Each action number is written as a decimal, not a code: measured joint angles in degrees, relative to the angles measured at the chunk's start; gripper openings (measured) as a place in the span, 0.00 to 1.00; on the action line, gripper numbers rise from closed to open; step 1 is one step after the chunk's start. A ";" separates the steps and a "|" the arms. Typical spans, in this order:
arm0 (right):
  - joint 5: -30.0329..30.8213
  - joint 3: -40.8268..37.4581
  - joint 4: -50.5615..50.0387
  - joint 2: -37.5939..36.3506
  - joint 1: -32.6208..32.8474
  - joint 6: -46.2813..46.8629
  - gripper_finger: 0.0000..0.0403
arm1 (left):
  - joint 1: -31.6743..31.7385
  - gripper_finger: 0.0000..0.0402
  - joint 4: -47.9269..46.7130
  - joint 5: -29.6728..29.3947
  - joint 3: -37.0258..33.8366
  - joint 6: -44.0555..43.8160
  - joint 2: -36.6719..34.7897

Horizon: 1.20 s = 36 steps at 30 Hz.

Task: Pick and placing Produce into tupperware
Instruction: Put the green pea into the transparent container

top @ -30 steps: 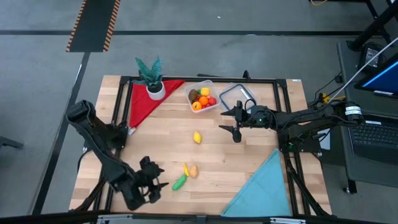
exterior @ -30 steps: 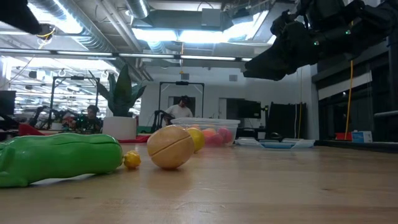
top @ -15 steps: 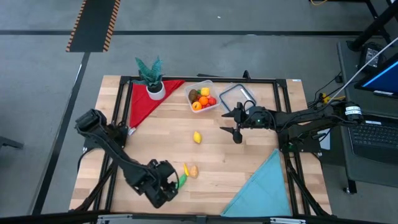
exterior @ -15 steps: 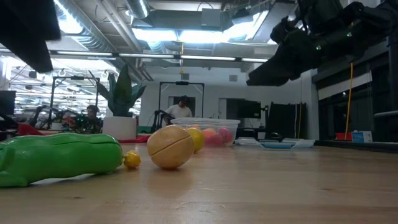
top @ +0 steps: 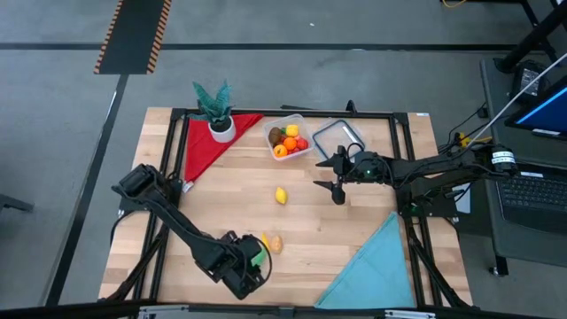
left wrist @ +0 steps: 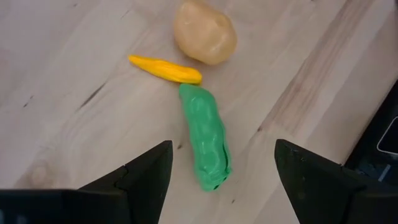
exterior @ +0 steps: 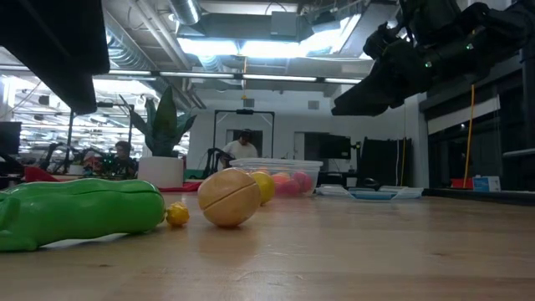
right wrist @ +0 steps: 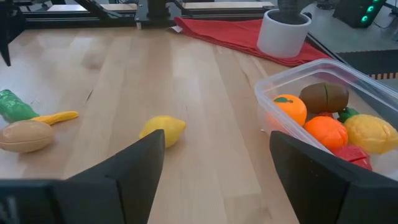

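Observation:
The open fingers of the robot's left gripper are on either side of the green pea pod's narrow width (left wrist: 211, 157), so the gripper should keep going down until they straddle the pod's middle (left wrist: 206, 134), and then close.
A green pea pod (left wrist: 205, 137) lies flat on the wood near the table's front edge. Beside it lie a thin yellow piece (left wrist: 165, 68) and a tan potato (left wrist: 204, 40). My left gripper (left wrist: 221, 180) hangs open just above the pod (top: 258, 258), slanting down, touching nothing. A lemon (top: 281, 196) lies mid-table. The tupperware (top: 290, 137), at the far middle, holds several pieces of produce. My right gripper (top: 322, 173) waits open above the table, to the right of the lemon.
A clear lid with a dark rim (top: 338, 135) lies right of the tupperware. A potted plant (top: 215, 111) stands on a red cloth (top: 208, 142) at the far left. A blue cloth (top: 376, 261) covers the near right corner. Bare wood lies around the lemon.
My left gripper has swung along the near edge toward the table's right, sinking a little and turning, and now hangs over the green pea pod. Its fingers have stayed open. The produce has not moved.

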 joint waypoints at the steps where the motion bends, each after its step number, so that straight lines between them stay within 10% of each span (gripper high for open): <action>1: 0.00 0.00 0.00 0.00 0.00 0.01 0.72 | -0.01 0.68 -0.11 0.02 0.47 0.04 0.38; 36: 0.00 0.00 -3.10 0.02 0.00 0.36 0.72 | 2.80 0.68 -7.35 3.32 8.76 4.06 14.18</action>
